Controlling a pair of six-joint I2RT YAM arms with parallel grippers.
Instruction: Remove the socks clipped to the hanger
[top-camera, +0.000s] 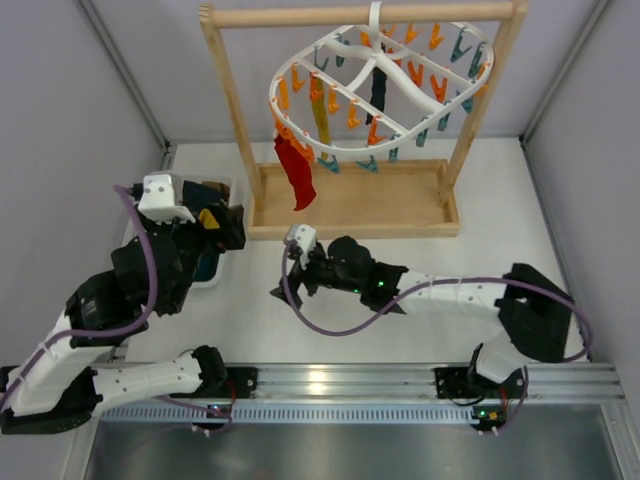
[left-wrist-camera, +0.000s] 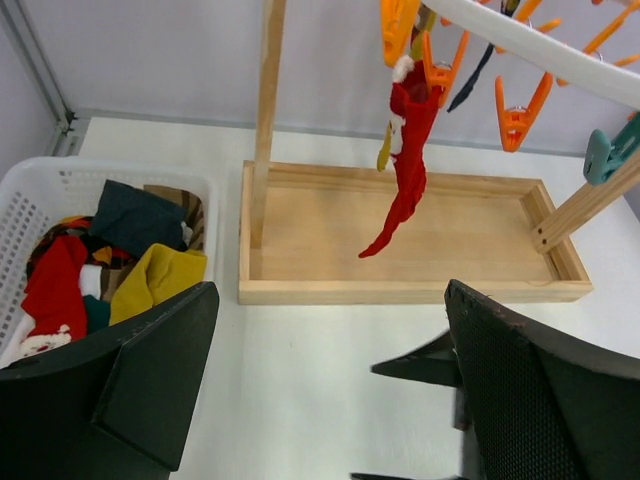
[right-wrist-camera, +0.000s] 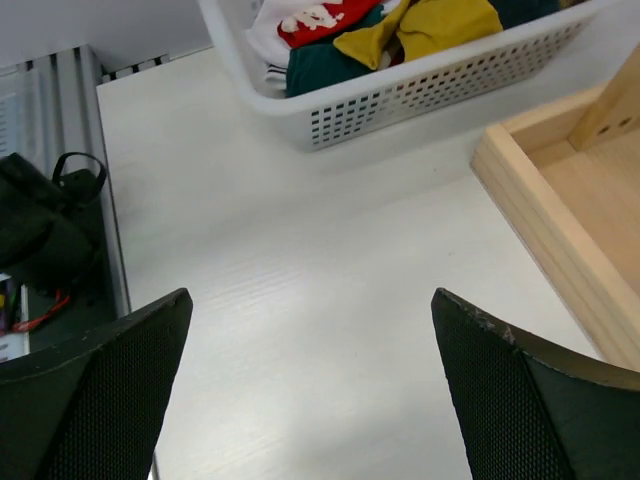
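Note:
The red sock's lower end hangs loose below its orange clip (left-wrist-camera: 441, 74), so the robot's left gripper should pull that end (top-camera: 303, 198) tight before the right gripper reaches the clip.
The white oval hanger (top-camera: 385, 45) hangs from the wooden rack's top bar, ringed with orange and teal clips. A red sock (top-camera: 296, 175) hangs from its near left side, with a yellow sock (top-camera: 321, 118) and a dark sock (top-camera: 377, 95) further in. In the left wrist view the red sock (left-wrist-camera: 405, 170) dangles over the rack's base below the hanger (left-wrist-camera: 540, 45). My left gripper (top-camera: 228, 225) (left-wrist-camera: 330, 300) is open and empty, left of the rack base. My right gripper (top-camera: 290, 277) (right-wrist-camera: 311, 300) is open and empty, low over the table in front of the rack.
The wooden rack has a tray-like base (top-camera: 350, 200) (left-wrist-camera: 400, 290) (right-wrist-camera: 540, 240). A white basket (left-wrist-camera: 60, 175) (right-wrist-camera: 430, 90) holding several socks stands left of it, mostly under my left arm in the top view (top-camera: 212, 283). An aluminium rail (top-camera: 340, 385) runs along the near edge.

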